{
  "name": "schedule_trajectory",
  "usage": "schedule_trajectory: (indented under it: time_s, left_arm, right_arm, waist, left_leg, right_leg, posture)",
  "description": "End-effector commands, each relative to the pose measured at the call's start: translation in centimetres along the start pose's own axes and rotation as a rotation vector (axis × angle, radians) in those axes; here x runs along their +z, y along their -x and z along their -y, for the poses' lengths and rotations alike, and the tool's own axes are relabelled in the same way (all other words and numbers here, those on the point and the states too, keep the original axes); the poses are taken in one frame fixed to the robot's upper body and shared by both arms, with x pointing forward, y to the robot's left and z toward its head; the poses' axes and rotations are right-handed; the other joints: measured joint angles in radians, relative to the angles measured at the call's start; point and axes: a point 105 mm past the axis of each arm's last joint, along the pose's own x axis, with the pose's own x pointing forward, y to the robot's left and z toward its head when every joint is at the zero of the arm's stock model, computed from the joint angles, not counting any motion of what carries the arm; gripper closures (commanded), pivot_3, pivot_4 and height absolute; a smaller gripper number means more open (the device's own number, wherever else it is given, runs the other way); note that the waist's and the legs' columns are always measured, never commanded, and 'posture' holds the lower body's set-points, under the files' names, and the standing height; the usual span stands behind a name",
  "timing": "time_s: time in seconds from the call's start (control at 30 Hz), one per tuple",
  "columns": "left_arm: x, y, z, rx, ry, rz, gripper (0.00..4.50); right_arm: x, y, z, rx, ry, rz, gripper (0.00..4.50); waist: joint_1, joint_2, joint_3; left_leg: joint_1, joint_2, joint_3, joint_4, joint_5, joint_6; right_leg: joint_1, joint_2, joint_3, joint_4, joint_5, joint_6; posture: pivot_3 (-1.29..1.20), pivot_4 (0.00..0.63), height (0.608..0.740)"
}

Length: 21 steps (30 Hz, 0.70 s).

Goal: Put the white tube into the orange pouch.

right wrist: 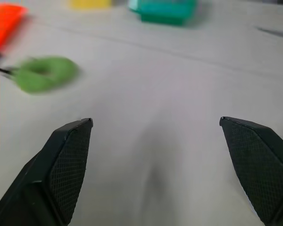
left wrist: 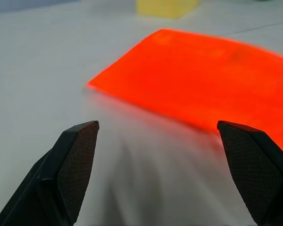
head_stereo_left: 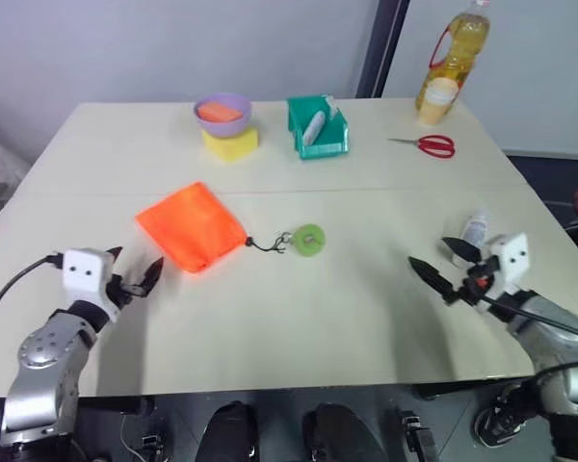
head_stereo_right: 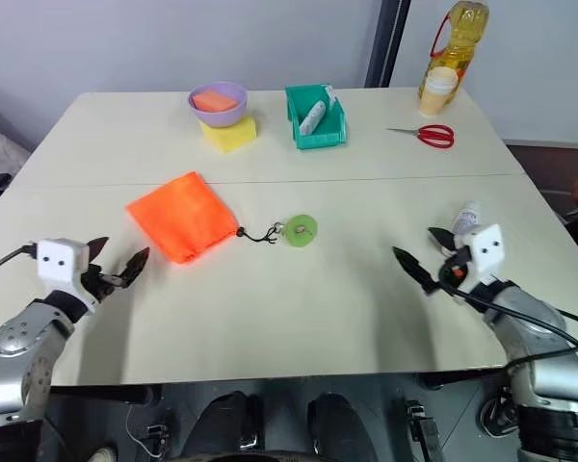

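The black cord (head_stereo_left: 260,246) is slack and crumpled (head_stereo_left: 283,241) next to the green disc. The cord will stretch out long and straight when I pull the disc.
The orange pouch (head_stereo_left: 190,227) lies flat on the left half of the table, its black cord running right to a green disc (head_stereo_left: 309,240). The white tube (head_stereo_left: 476,229) lies near the table's right edge. Just in front of it, toward the front edge, my right gripper (head_stereo_left: 432,252) is open and empty, pointing left toward the disc (right wrist: 42,73). My left gripper (head_stereo_left: 135,265) is open and empty, a short way in front of the pouch's near left corner. In the left wrist view the pouch (left wrist: 217,80) lies just beyond the left gripper's fingers.
At the back stand a purple bowl (head_stereo_left: 223,111) with a salmon block on a yellow sponge (head_stereo_left: 230,143), a teal bin (head_stereo_left: 317,129) holding a pale cylinder, red scissors (head_stereo_left: 429,144) and a yellow oil bottle (head_stereo_left: 455,53). The table's front edge runs just below both grippers.
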Motion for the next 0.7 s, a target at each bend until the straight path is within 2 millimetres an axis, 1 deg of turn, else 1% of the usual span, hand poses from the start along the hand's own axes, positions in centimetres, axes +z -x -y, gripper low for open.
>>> schedule_trajectory:
  time_s: [0.03,0.1,0.17,0.2,0.23,0.3,0.33,0.37,0.4,0.43,0.47,0.57,0.7]
  left_arm:
    - [2.3,-0.8,2.4,-0.103,-0.082,0.068,0.2]
    - [3.0,-1.5,4.1,-0.172,-0.107,0.078,0.2]
    - [3.2,-2.2,5.3,-0.211,-0.148,0.068,0.2]
    - [3.2,-2.6,6.0,-0.23,-0.183,0.059,0.0]
    - [3.2,-2.9,6.6,-0.247,-0.217,0.047,0.0]
    - [2.9,-3.7,7.5,-0.257,-0.313,0.011,0.0]
    - [2.8,-4.1,7.9,-0.252,-0.348,-0.003,0.0]
    - [2.8,-4.3,8.1,-0.247,-0.369,-0.011,0.0]
    - [2.8,-4.5,8.2,-0.241,-0.396,-0.023,0.0]
    - [2.7,-4.7,8.3,-0.228,-0.42,-0.038,0.0]
    - [2.6,-4.8,8.4,-0.224,-0.452,-0.058,0.0]
    - [2.1,-5.1,8.1,-0.19,-0.485,-0.112,0.0]
    - [1.8,-5.2,7.3,-0.144,-0.506,-0.148,0.0]
  right_arm:
    - [2.5,-1.4,-2.2,0.073,0.036,0.09,0.01]
    - [3.1,-2.3,-3.9,0.129,0.034,0.116,0.01]
    - [3.2,-3.0,-5.0,0.164,0.034,0.122,0.01]
    - [3.1,-3.2,-5.6,0.184,0.033,0.123,0.53]
    - [3.1,-3.5,-6.2,0.203,0.033,0.125,0.86]
    - [2.8,-3.9,-7.3,0.242,0.024,0.123,1.85]
    - [2.6,-4.0,-7.8,0.251,0.022,0.123,2.4]
    - [2.6,-4.2,-8.1,0.256,0.021,0.124,2.84]
    - [2.5,-4.3,-8.3,0.257,0.021,0.125,3.48]
    - [2.5,-4.5,-8.6,0.259,0.023,0.126,4.02]
    - [2.6,-4.7,-9.2,0.273,0.022,0.128,4.46]
    - [2.9,-5.2,-10.2,0.298,0.019,0.133,4.46]
    - [3.2,-5.5,-10.7,0.313,0.019,0.135,4.46]
  waist:
    - [0.001,0.0,0.0]
    - [0.003,0.0,0.0]
    - [0.002,0.0,0.0]
    - [0.002,0.0,0.0]
    - [0.002,0.0,0.0]
    - [0.002,0.0,0.0]
    - [0.002,0.0,0.0]
    - [0.002,0.0,0.0]
    - [0.001,0.0,0.0]
    - [-0.001,0.0,0.0]
    - [-0.002,0.0,0.0]
    - [-0.001,0.0,0.0]
    - [0.001,0.0,0.0]
  left_leg:
    - [0.0,0.0,0.0,0.0,0.0,0.0]
    - [0.0,0.0,0.0,0.0,0.0,0.0]
    - [0.0,0.0,0.0,0.0,0.0,0.0]
    - [0.0,0.0,0.0,0.0,0.0,0.0]
    - [0.0,0.0,0.0,0.0,0.0,0.0]
    - [0.0,0.0,0.0,0.0,0.0,0.0]
    - [0.0,0.0,0.0,0.0,0.0,0.0]
    - [0.0,0.0,0.0,0.0,0.0,0.0]
    - [0.0,0.0,0.0,0.0,0.0,0.0]
    - [0.0,0.0,0.0,0.0,0.0,0.0]
    - [0.0,0.0,0.0,0.0,0.0,0.0]
    - [0.0,0.0,0.0,0.0,0.0,0.0]
    - [0.0,0.0,0.0,0.0,0.0,0.0]
  right_leg:
    - [0.0,0.0,0.0,-0.001,0.0,0.0]
    - [0.0,0.0,0.0,-0.001,0.0,0.0]
    - [0.0,0.0,0.0,-0.001,0.0,0.0]
    - [0.001,0.0,0.0,-0.001,0.0,0.0]
    - [0.001,0.0,0.0,-0.001,0.0,0.0]
    - [0.001,0.0,0.0,-0.001,0.0,0.0]
    - [0.001,0.0,0.0,-0.001,0.0,0.0]
    - [0.0,0.0,0.0,-0.001,0.0,0.0]
    - [0.0,0.0,0.0,-0.001,0.0,0.0]
    - [0.0,0.0,0.0,-0.001,0.0,0.0]
    - [0.0,0.0,0.0,-0.001,0.0,0.0]
    - [0.0,0.0,0.0,0.0,0.0,0.0]
    - [0.0,0.0,0.0,0.0,0.0,0.0]
  posture:
    - [0.0,0.15,0.74]
    - [0.0,0.15,0.74]
    - [0.0,0.15,0.74]
    - [0.0,0.15,0.74]
    - [0.0,0.15,0.74]
    - [0.0,0.15,0.74]
    - [0.0,0.15,0.74]
    - [0.0,0.15,0.74]
    - [0.0,0.15,0.74]
    - [0.0,0.15,0.74]
    - [0.0,0.15,0.74]
    - [0.0,0.15,0.74]
    - [0.0,0.15,0.74]
